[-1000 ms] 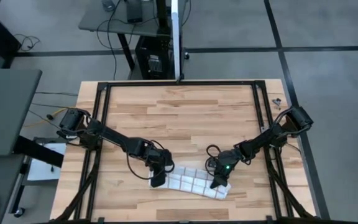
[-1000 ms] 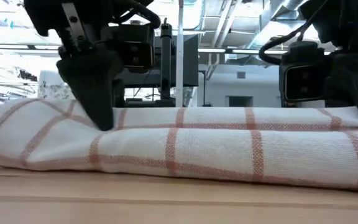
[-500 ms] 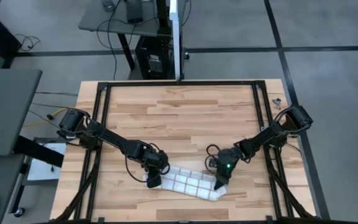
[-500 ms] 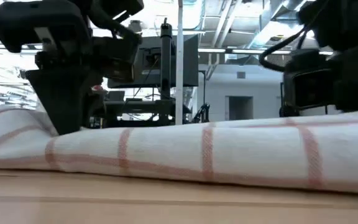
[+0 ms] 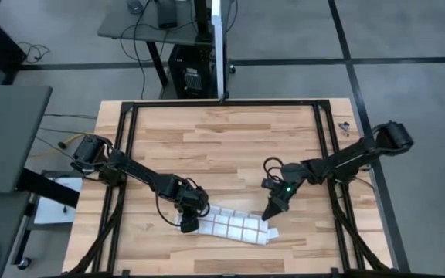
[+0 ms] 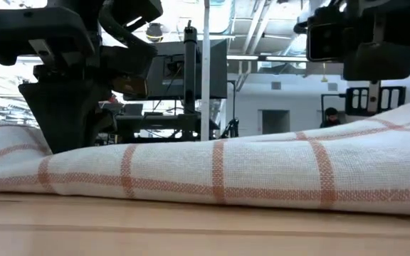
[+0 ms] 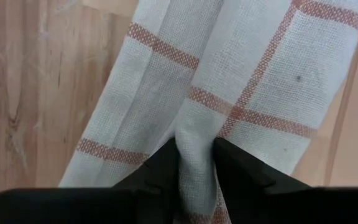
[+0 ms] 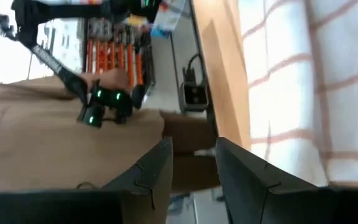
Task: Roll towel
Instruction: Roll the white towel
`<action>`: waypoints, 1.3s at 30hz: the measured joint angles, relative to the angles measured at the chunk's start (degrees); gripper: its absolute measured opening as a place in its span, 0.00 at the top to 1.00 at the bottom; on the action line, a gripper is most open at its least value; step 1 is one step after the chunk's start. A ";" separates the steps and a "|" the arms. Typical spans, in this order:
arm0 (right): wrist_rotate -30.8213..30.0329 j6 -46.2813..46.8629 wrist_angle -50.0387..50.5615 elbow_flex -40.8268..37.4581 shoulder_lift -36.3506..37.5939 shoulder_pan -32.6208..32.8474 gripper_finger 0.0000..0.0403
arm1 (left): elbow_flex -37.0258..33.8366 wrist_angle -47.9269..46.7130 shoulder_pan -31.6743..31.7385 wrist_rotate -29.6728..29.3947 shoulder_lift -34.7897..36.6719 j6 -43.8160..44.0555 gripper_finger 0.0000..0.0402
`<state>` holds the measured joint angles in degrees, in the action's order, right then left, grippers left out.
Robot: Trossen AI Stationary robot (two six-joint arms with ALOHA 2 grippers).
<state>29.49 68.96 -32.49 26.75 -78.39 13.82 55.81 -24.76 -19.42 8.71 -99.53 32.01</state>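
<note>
The white towel [image 5: 229, 225] should stay a flattened roll when I press on it near both ends and slide it over the table, because its layers [image 5: 259, 231] already lie stacked in one narrow piece.
The white towel with red-orange checks [image 5: 226, 226] lies as a long flattened roll on the near middle of the table, also seen in the low view [image 6: 212, 171]. My left gripper [image 5: 188, 224] points steeply down on the towel's left end, its fingers a little apart with a ridge of cloth [image 7: 196, 146] between them. My right gripper [image 5: 270, 214] hangs open in the air just beyond the towel's right end, clear of it; its wrist view shows the empty gap [image 8: 194, 155] and the towel [image 8: 297, 81] off to one side. My left gripper stands on the towel's left end from above, slanting. A raised fold of cloth [image 7: 194, 134] sits in the gap between its two fingers [image 7: 163, 168] and meets both inner sides. The towel lies flat on the table beneath.
A black metal frame [image 5: 126, 154] runs around the wooden table top. Small metal bits [image 5: 344, 125] lie at the far right corner. The far half of the table [image 5: 222, 139] is bare wood. Room equipment shows behind the table in the low view.
My right gripper has let go of the towel's right end and risen, drawing back toward the table's far right. The towel has slid a little toward the table's left edge. My left gripper has shifted slightly left with it and stays on the towel's left end.
</note>
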 joint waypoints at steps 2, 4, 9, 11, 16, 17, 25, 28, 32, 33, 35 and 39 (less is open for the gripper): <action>-2.49 -0.35 -0.40 1.90 -0.90 0.78 0.71 | 0.00 0.17 0.00 -0.02 0.00 -0.06 0.78; -3.10 -1.72 -0.61 4.55 -3.59 1.76 0.71 | 0.00 0.46 0.02 -0.04 0.00 -0.26 0.78; -3.06 -5.07 0.10 11.13 -11.50 4.44 0.75 | 0.05 0.56 0.02 -0.07 0.00 -0.28 0.78; -3.05 -6.91 1.38 12.98 -13.31 5.22 0.77 | 0.07 0.61 0.02 -0.07 0.00 -0.28 0.78; -2.78 -10.22 1.34 17.78 -16.92 6.08 0.81 | 0.07 1.22 0.04 -0.11 0.00 -1.00 0.78; -2.74 -10.75 2.62 18.85 -17.78 6.13 0.82 | 0.07 1.33 0.07 -0.11 0.00 -1.12 0.78; -1.97 -12.05 6.58 19.77 -27.69 7.01 0.99 | 0.37 0.60 0.97 0.02 0.04 -0.43 0.78; -0.45 -11.56 8.15 19.82 -30.43 7.55 0.99 | 2.48 -4.64 1.11 0.58 0.07 -0.29 0.78; 0.58 -12.09 8.83 19.30 -31.55 8.83 1.00 | 4.35 -12.01 0.55 0.63 0.36 -0.86 0.78; 0.61 -12.08 8.83 18.96 -31.48 9.07 1.00 | 4.34 -13.18 0.24 0.62 0.55 -0.86 0.78; 0.77 -12.03 8.85 18.40 -31.43 9.50 1.00 | 4.13 -14.69 -0.60 0.55 0.67 -0.90 0.78; 0.81 -11.66 9.18 18.00 -31.43 9.85 1.00 | 4.44 -19.09 -1.65 -0.03 1.70 -0.37 0.78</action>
<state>30.30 57.30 -23.31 44.75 -109.82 23.67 60.25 -43.85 -21.07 8.68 -97.83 31.64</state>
